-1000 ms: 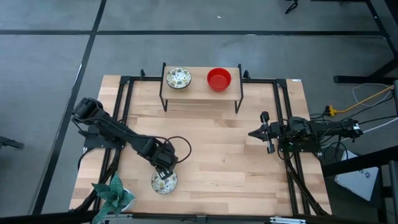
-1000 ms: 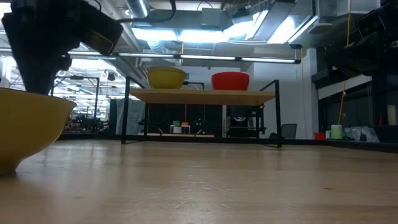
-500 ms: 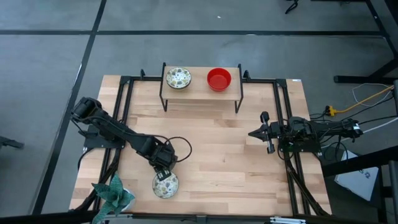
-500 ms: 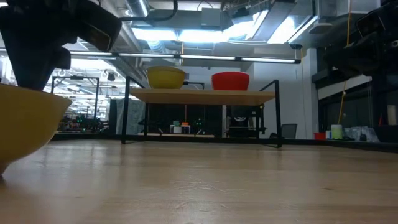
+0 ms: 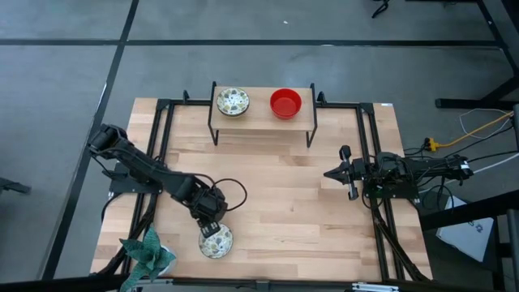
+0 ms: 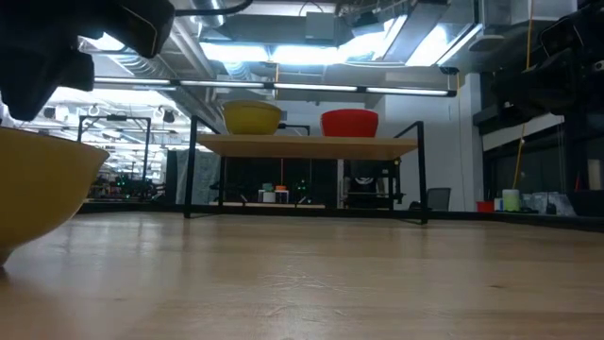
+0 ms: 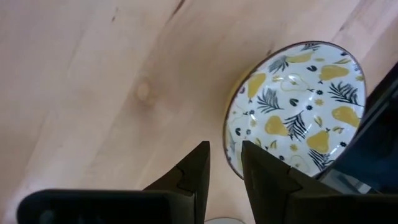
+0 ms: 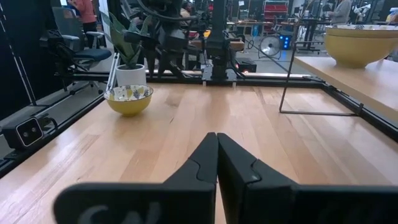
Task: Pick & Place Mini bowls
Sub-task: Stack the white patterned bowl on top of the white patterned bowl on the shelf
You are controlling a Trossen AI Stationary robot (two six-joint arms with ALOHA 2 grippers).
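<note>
The mini bowl's rim is below my left gripper's fingers, which are only narrowly open, so next I open them wider and lower them to straddle the mini bowl's side before I close them.
A mini bowl, yellow outside and white with pears and leaves inside, stands on its base on the table near the front left; it also shows in the left wrist view and the low view. My left gripper hangs just above the bowl's far rim, its fingers narrowly open and touching nothing that I can see. A like patterned bowl and a red bowl stand on the wooden rack at the far edge. My right gripper waits shut at the table's right.
A teal leafy plant in a white pot stands at the near left corner, close to the bowl. Black frame rails run along both sides of the table. The wide middle of the wooden table lies bare between the arms.
My left gripper has nudged the patterned bowl a little toward the table's near edge. It has then risen off the bowl's rim. The bowl stays upright on the table.
</note>
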